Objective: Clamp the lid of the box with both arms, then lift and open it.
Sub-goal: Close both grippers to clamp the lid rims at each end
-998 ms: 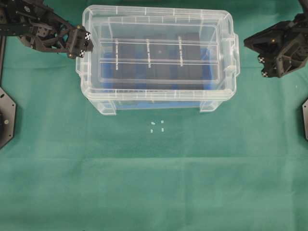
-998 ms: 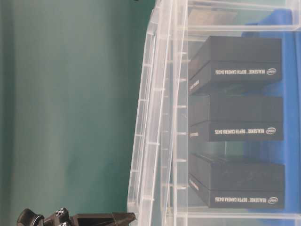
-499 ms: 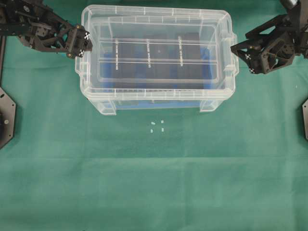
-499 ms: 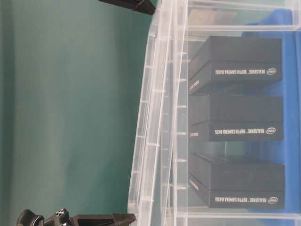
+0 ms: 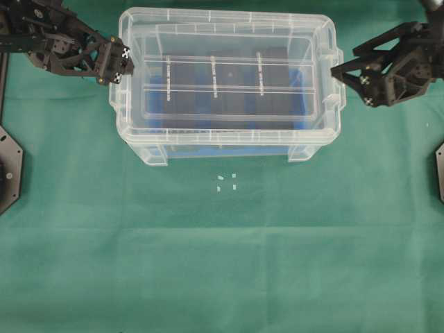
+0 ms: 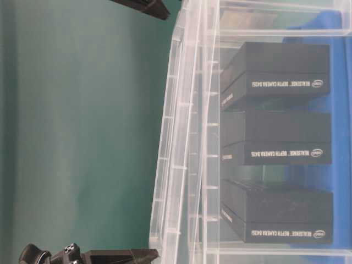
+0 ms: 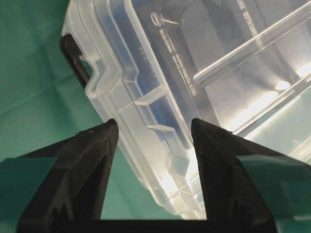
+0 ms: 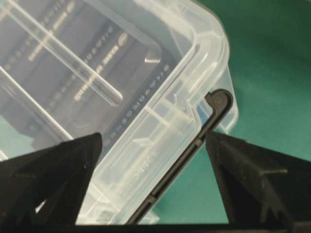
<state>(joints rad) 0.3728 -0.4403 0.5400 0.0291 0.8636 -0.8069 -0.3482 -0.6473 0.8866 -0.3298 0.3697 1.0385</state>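
The clear lid (image 5: pixel 229 109) will come off in one piece and leave the box standing when I lift it, because the lid's rim (image 5: pixel 227 14) is unbroken along the back.
The clear box (image 5: pixel 208 149) stands at the back of the green cloth with the clear lid (image 5: pixel 229 38) on it. Three black blocks (image 6: pixel 275 137) lie inside on a blue bottom. My left gripper (image 5: pixel 119 64) is at the lid's left end. In the left wrist view the lid's rim (image 7: pixel 146 111) fills the gap of the left gripper (image 7: pixel 151 124), which is shut on it. My right gripper (image 5: pixel 343 69) stands open at the lid's right end. The right wrist view shows the right gripper (image 8: pixel 154 138) wide apart around the rim (image 8: pixel 165 116), touching nothing.
A few small white bits (image 5: pixel 225 182) lie on the cloth in front of the box. Black mounting plates (image 5: pixel 8 170) sit at the left and right table edges. In the table-level view the right gripper's finger (image 6: pixel 143 5) hangs above the lid's end.
My right gripper has opened wide and swung in from the right to the lid's right end. The left gripper and the box have stayed in place.
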